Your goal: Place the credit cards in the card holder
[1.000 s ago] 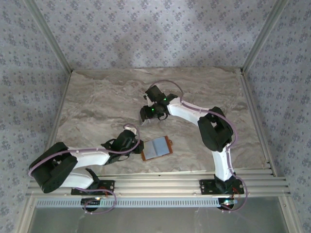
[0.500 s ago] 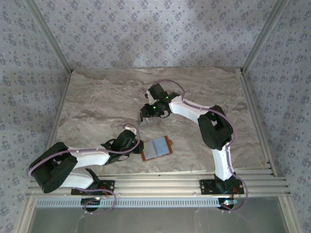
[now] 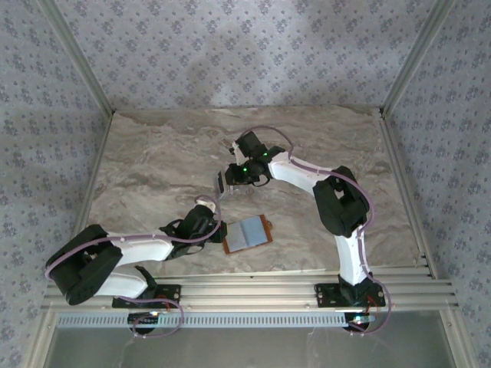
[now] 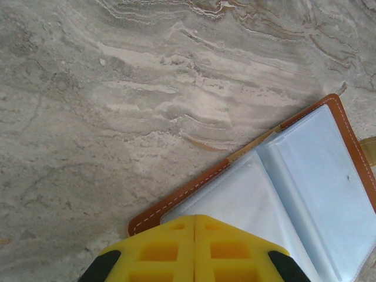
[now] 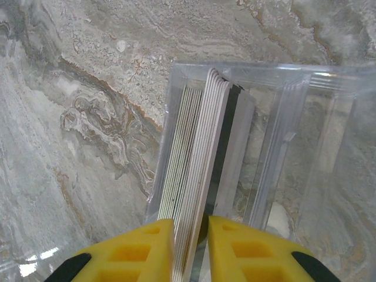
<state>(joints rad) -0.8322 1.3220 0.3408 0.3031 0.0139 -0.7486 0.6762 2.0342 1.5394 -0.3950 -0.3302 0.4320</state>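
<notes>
My right fingers straddle several cards pressed together (image 5: 202, 155) in the clear box; they should open and take one for the card holder.
The card holder (image 3: 247, 234) lies open near the table's front, brown leather rim up and pale blue sleeves showing (image 4: 305, 176). My left gripper (image 4: 195, 216) is shut, its yellow tips together over the holder's left sleeve, near its corner (image 3: 220, 228). The credit cards (image 5: 200, 147) stand on edge as a pale stack inside a clear plastic box (image 5: 294, 117). My right gripper (image 5: 191, 220) straddles several of these cards from above, jaws close around them. A thin dark gap remains at the right finger (image 5: 235, 247). In the top view this gripper (image 3: 229, 184) is mid-table.
The marble-patterned tabletop (image 3: 153, 169) is bare to the left and behind the arms. The clear box (image 3: 222, 182) stands just left of the right wrist. An aluminium rail (image 3: 253, 287) runs along the near edge, and patterned walls close in on three sides.
The right gripper's jaws have narrowed round the cards, and its wrist has shifted slightly right over the box. The left arm and card holder have not moved.
</notes>
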